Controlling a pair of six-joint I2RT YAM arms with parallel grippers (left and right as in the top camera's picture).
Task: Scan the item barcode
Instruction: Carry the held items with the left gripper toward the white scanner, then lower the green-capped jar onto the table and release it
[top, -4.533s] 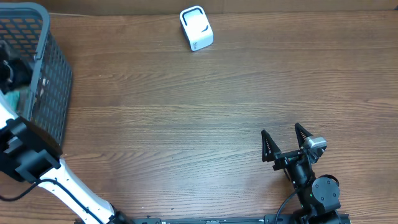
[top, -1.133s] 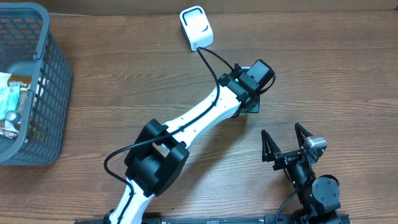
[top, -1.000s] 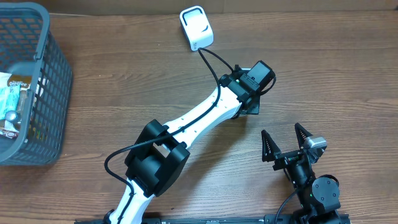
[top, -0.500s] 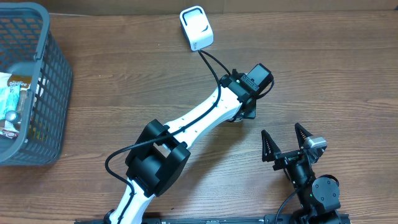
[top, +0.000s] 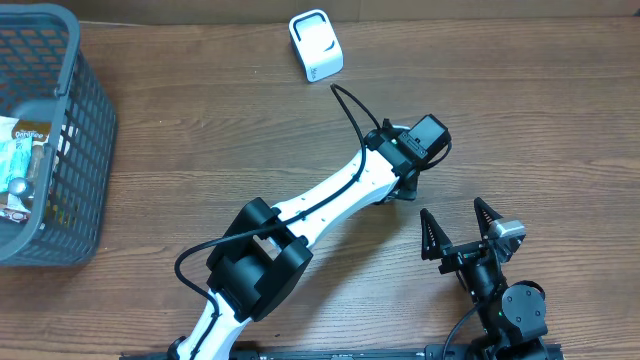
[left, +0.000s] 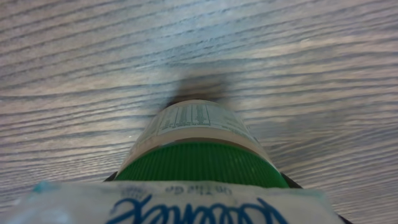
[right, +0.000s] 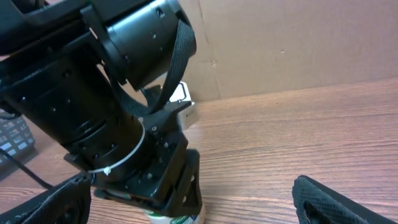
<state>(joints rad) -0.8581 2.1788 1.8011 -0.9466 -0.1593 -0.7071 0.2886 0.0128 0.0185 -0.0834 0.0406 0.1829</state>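
My left gripper should first open, back off and lift the packet (left: 193, 208) away by itself, because the white packet lies across the canister's green lid (left: 202, 163) inside this gripper.
The item (left: 196, 134) is a white canister with a green ribbed lid and a printed label. My left gripper (left: 200, 179) is shut on it near the lid, holding it upright just above the wooden table (top: 200, 150). In the right wrist view part of it shows below the left gripper's dark fingers (right: 186, 180). From overhead the left wrist (top: 420, 140) hides the canister. A white scanner (top: 316, 45) stands at the table's far edge. My right gripper (top: 451, 210) stands open and holds nothing, close in front of the left one.
A grey mesh basket (top: 75, 120) holding several packaged goods stands at the far left. A white packet with blue lettering (left: 186, 202) lies across the bottom of the left wrist view; whether it is gripped I cannot tell. Cardboard (right: 280, 43) backs the table.
The left arm has left the basket and now holds the canister over the table's middle. In the last second its wrist shifted slightly right and toward the front. The right arm stayed still.
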